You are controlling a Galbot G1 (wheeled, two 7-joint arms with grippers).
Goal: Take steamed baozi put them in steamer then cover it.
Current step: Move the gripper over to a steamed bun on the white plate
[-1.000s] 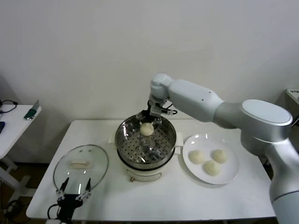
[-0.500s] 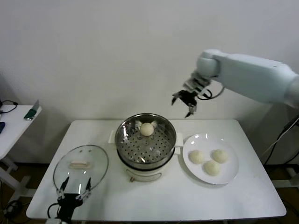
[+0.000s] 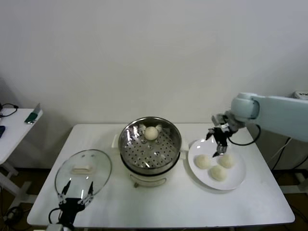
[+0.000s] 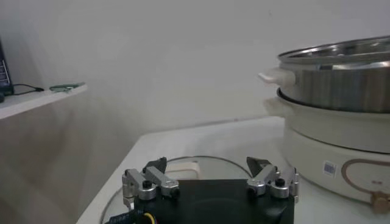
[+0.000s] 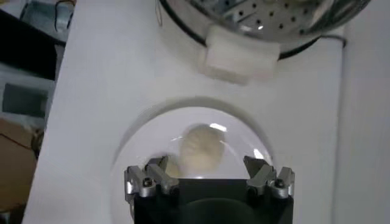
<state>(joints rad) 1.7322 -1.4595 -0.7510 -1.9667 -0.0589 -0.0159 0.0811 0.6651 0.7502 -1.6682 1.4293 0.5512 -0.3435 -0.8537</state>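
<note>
The baozi (image 3: pixel 202 161) nearest the steamer has a narrow gap (image 3: pixel 211 167) between it and its neighbours, so that baozi will come away by itself when I lift it.
One cream-white baozi (image 3: pixel 151 133) lies on the perforated tray at the back of the steel steamer (image 3: pixel 132 147). Three more baozi (image 3: pixel 202 161) lie on the white plate (image 3: pixel 236 183) to its right. My right gripper (image 3: pixel 217 143) is open and empty, just above the plate's back part, over the buns. In the right wrist view one baozi (image 5: pixel 201 148) lies on the plate between the open fingers (image 5: pixel 267 178). The glass cover (image 3: pixel 83 172) with its cream handle lies flat on the table left of the steamer. My left gripper (image 3: pixel 75 197) is open at the front edge, by the cover.
A side table (image 3: pixel 12 127) with small items stands at the far left. The steamer's wall (image 4: pixel 341 79) and cream base show in the left wrist view, beyond the cover (image 4: pixel 189 167). The wall stands close behind the table.
My right gripper left the steamer empty, swung up and to the right, then came down over the plate of baozi. One baozi stays in the steamer. The left arm has not moved.
</note>
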